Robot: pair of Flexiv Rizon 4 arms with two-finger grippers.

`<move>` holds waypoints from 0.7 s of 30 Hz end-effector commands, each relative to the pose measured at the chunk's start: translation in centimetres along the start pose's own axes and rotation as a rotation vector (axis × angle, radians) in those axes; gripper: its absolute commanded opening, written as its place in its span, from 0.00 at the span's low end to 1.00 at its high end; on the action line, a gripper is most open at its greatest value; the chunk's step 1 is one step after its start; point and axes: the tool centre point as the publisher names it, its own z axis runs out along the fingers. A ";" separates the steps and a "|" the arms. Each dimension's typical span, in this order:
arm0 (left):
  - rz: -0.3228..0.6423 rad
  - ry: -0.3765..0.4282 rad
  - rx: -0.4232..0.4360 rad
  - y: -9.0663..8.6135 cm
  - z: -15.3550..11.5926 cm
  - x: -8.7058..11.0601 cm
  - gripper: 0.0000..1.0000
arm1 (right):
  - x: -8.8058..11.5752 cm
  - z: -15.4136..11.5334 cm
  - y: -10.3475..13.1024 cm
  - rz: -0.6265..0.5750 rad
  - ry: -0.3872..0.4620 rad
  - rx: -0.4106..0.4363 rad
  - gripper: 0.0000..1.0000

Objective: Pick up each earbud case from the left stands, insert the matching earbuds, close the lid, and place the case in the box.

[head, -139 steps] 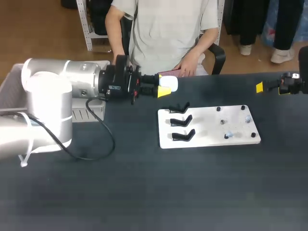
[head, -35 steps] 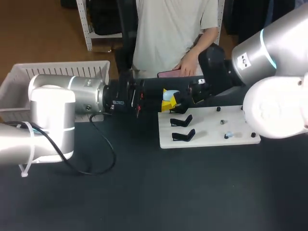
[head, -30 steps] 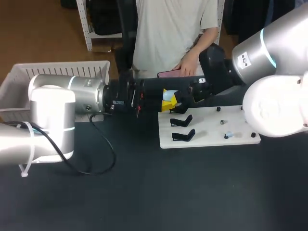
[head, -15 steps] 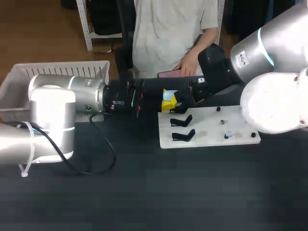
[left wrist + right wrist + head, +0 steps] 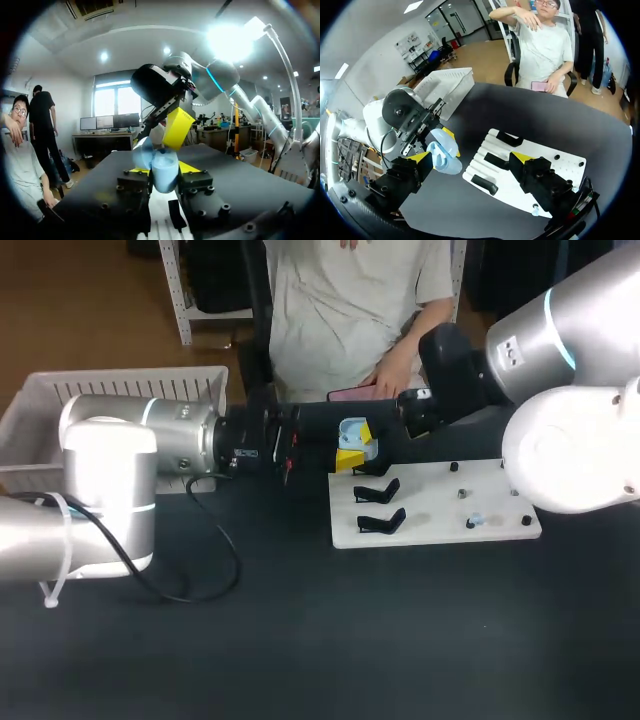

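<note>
The lid (image 5: 448, 141) is wide open on the light blue earbud case (image 5: 440, 158), so I expect the lid to stay open when I push the small pale earbud in.
A light blue earbud case (image 5: 352, 432) hangs above the table's far middle with my left gripper (image 5: 347, 448) shut on it. In the left wrist view the case (image 5: 161, 167) sits between my own fingers, its lid (image 5: 142, 153) swung open to one side. My right gripper (image 5: 385, 430) stands open just right of the case; one of its yellow fingertips (image 5: 178, 128) shows close behind the lid. From the right wrist view, the case (image 5: 443, 151) lies beside one finger of my right gripper (image 5: 470, 160), not clamped. Three black stands (image 5: 378, 491) on the white board (image 5: 440, 530) are bare.
Small earbuds (image 5: 475, 521) lie among black pegs on the board's right half. A white basket (image 5: 120, 386) stands at the back left, behind my left arm. A person's hand (image 5: 388, 376) rests by a phone (image 5: 350, 393) at the far edge.
My right gripper has moved in from the right, close to the case. The case's lid now stands open. My left arm has moved a little toward the front, holding the case.
</note>
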 end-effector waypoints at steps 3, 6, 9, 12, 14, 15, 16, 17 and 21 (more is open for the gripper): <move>0.001 -0.001 0.000 0.0 0.0 0.0 0.00 | -0.1 -2.3 0.1 -0.010 -0.053 0.054 1.00; 0.001 -0.001 0.000 0.0 0.0 0.0 0.00 | -0.1 -3.6 -0.3 -0.038 -0.050 0.096 1.00; 0.001 -0.001 0.000 0.0 0.0 0.0 0.00 | 0.2 -5.0 -1.2 -0.053 -0.026 0.211 1.00; 0.001 -0.001 0.000 0.0 0.0 0.0 0.00 | 0.6 -6.5 -2.8 -0.041 0.003 0.328 1.00; 0.001 -0.001 0.000 0.0 0.0 0.0 0.00 | 1.1 -7.4 -4.0 -0.045 0.038 0.404 1.00; 0.001 -0.001 0.000 0.0 0.0 0.0 0.00 | 1.3 -7.8 -4.6 -0.042 0.052 0.437 1.00; 0.001 -0.001 0.000 0.0 0.0 0.0 0.00 | 1.5 -8.2 -5.2 -0.039 0.072 0.474 1.00; 0.001 -0.001 0.000 0.0 0.0 0.0 0.00 | 1.7 -8.5 -5.9 -0.029 0.093 0.505 1.00; 0.001 -0.001 0.000 0.0 0.0 0.0 0.00 | 2.7 -8.7 -8.6 0.004 0.203 0.629 1.00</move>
